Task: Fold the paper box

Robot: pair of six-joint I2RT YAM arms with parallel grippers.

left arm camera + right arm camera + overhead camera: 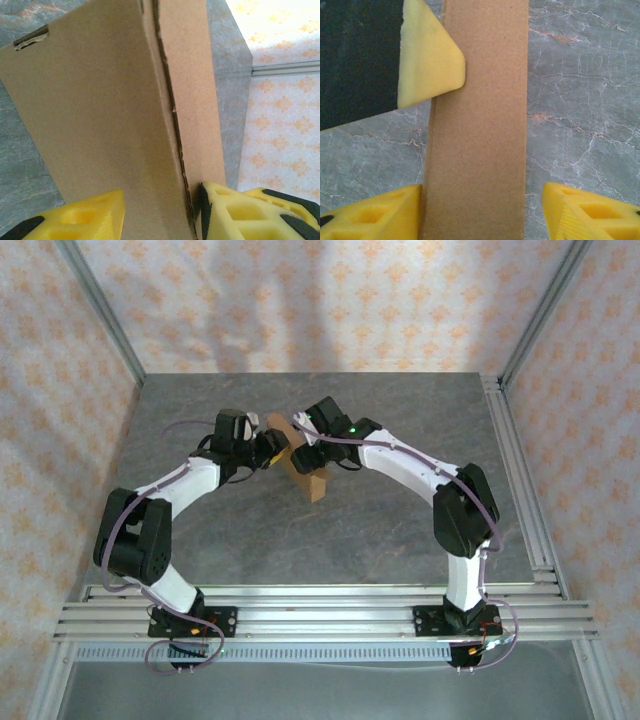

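Note:
The paper box stands slanted with its broad side point(95, 100) toward my left gripper, so I should back that gripper off, turn the box square and take its far end point(276, 423).
The paper box point(312, 483) is plain brown cardboard, standing on edge at the middle of the table between the two arms. My left gripper point(268, 452) comes at it from the left. In the left wrist view its yellow fingers point(75, 215) are either side of the box's folded panels point(110, 115), and the left gripper point(160, 215) is partly open. My right gripper point(303, 455) is over the box from the right. In the right wrist view a narrow cardboard panel point(480, 130) lies between the right gripper's point(482, 210) fingers, with a gap at the right fingertip point(580, 212); it is open.
The left gripper's yellow fingertip point(430, 60) touches the box's left edge in the right wrist view. The grey marbled tabletop point(250, 530) surrounds the box. Aluminium rails run along the near edge point(320, 615) and right side point(520, 480). Patterned walls enclose the table.

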